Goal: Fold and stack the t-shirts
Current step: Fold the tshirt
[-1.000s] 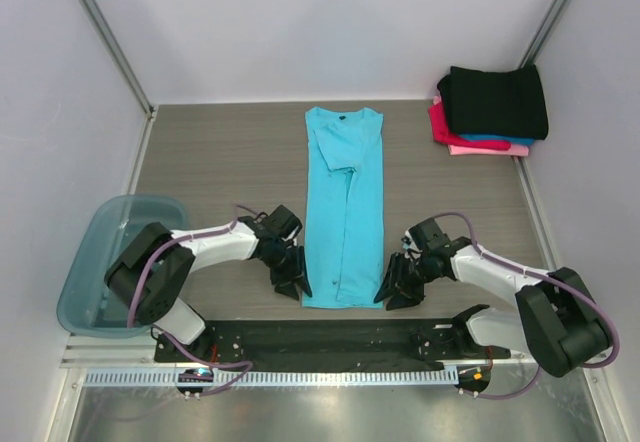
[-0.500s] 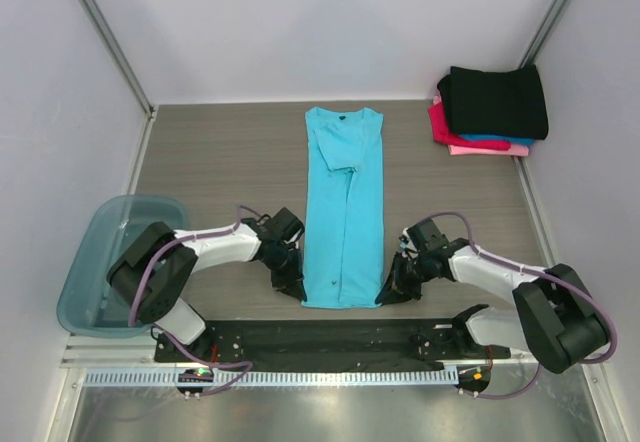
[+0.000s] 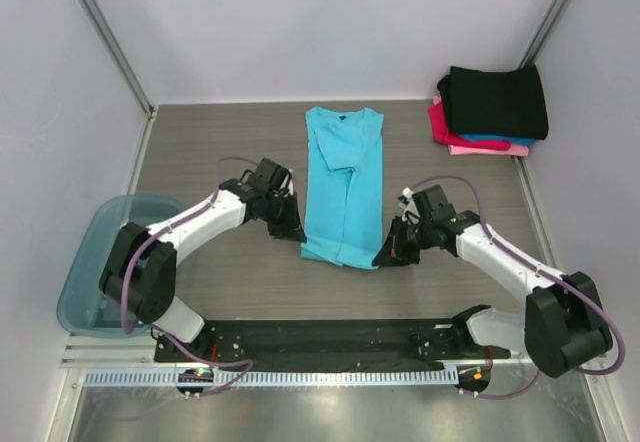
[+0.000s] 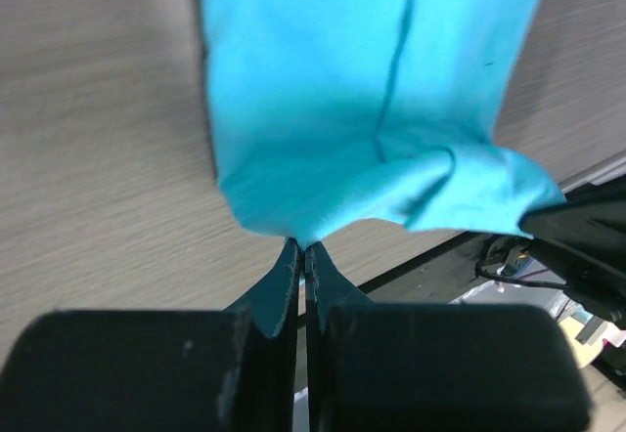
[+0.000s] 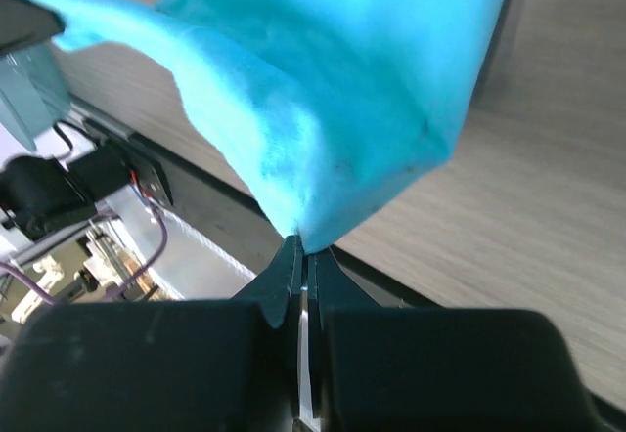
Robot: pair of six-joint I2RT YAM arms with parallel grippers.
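Note:
My left gripper keeps going toward the collar of the turquoise t-shirt and lets go at the t-shirt's middle (image 3: 342,180), because both hem corners (image 3: 309,251) line up with the t-shirt's long edges.
A turquoise t-shirt (image 3: 345,187) lies as a long narrow strip down the middle of the table, collar at the far end. Its near hem is lifted off the wood and curled back. My left gripper (image 3: 298,234) is shut on the hem's left corner (image 4: 293,235). My right gripper (image 3: 384,256) is shut on the right corner (image 5: 313,232). The cloth sags between the two grips. A stack of folded t-shirts (image 3: 492,108), black on top with blue and pink/magenta beneath, sits at the far right corner.
A translucent blue-grey plastic bin (image 3: 95,252) stands at the near left, beside the left arm's base. A black strip and metal rail (image 3: 320,342) run along the near edge. Walls close in the table's left, back and right.
Both grippers closed on the turquoise shirt's near corners. They then raised the hem and carried it away from the near edge, so the strip looks shorter.

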